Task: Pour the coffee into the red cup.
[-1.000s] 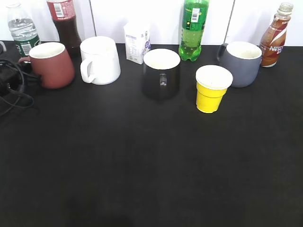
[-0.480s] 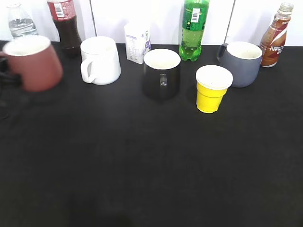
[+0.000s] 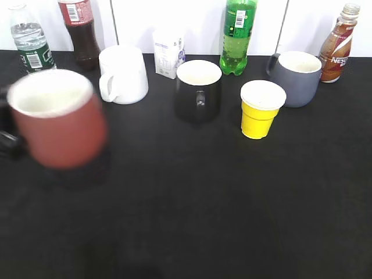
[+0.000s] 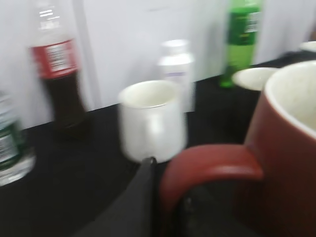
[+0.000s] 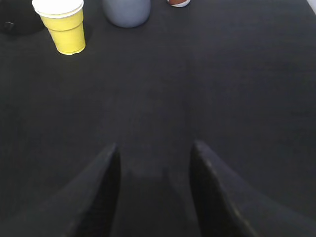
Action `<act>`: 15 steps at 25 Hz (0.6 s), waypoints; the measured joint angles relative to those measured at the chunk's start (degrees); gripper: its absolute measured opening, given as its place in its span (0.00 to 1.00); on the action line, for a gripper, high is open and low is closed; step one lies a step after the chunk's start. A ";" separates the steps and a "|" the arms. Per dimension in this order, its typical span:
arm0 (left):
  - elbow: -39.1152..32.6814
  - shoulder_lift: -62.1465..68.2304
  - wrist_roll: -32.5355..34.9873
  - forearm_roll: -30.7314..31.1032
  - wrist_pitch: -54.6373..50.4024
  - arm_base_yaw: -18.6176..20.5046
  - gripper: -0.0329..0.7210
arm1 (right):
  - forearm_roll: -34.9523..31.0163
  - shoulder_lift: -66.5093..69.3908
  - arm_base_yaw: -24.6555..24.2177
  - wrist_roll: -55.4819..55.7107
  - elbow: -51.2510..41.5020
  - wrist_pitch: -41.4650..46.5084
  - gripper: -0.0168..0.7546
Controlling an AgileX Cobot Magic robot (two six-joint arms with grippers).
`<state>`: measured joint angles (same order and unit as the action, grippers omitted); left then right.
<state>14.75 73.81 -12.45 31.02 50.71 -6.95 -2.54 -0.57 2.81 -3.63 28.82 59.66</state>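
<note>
I should aim the neck at the red cup's opening when I tip the bottle (image 3: pixel 336 49), because the coffee bottle's neck ends in a narrow uncapped opening (image 3: pixel 351 7).
The red cup (image 3: pixel 58 125) is blurred and lifted above the black table at the left. My left gripper (image 4: pixel 170 197) is shut on its handle (image 4: pixel 207 165); the cup body fills the right of the left wrist view (image 4: pixel 291 148). In the exterior view only a dark bit of that gripper (image 3: pixel 7 139) shows at the left edge. The brown coffee bottle (image 3: pixel 338 43) stands at the back right. My right gripper (image 5: pixel 154 153) is open and empty over bare table; it is out of the exterior view.
Along the back stand a water bottle (image 3: pixel 30 43), a cola bottle (image 3: pixel 78 29), a white mug (image 3: pixel 123 74), a small carton (image 3: pixel 168 52), a black mug (image 3: pixel 198 90), a green bottle (image 3: pixel 237 36), a yellow paper cup (image 3: pixel 260 109) and a grey mug (image 3: pixel 296 78).
The red cup has been lifted from its back-left spot and carried forward toward the camera, first drifting left. The other objects have not moved.
</note>
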 joint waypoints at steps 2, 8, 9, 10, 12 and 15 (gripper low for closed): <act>0.00 2.95 -0.09 0.12 1.62 -4.88 0.11 | 0.00 0.00 0.00 0.00 0.00 0.00 0.50; 0.43 15.05 1.43 -1.43 13.02 -10.00 0.11 | -0.22 0.00 0.00 0.00 0.00 0.00 0.50; 1.20 15.59 2.14 -1.43 13.15 -10.00 0.11 | -1.03 0.00 0.00 0.00 0.00 0.00 0.50; 2.32 15.85 2.45 -1.43 13.35 -10.00 0.11 | -1.26 0.00 0.00 0.00 0.00 -0.13 0.50; 3.47 15.85 2.80 -1.25 13.35 -10.00 0.11 | -1.27 0.48 0.00 0.00 0.77 -3.06 0.50; 3.45 15.85 2.86 -0.94 11.83 -10.00 0.11 | -0.96 5.44 0.00 0.00 -1.26 -20.03 0.50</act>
<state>18.21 89.66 -9.59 30.08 62.54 -16.96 -3.50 4.87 2.81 -3.63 27.56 39.63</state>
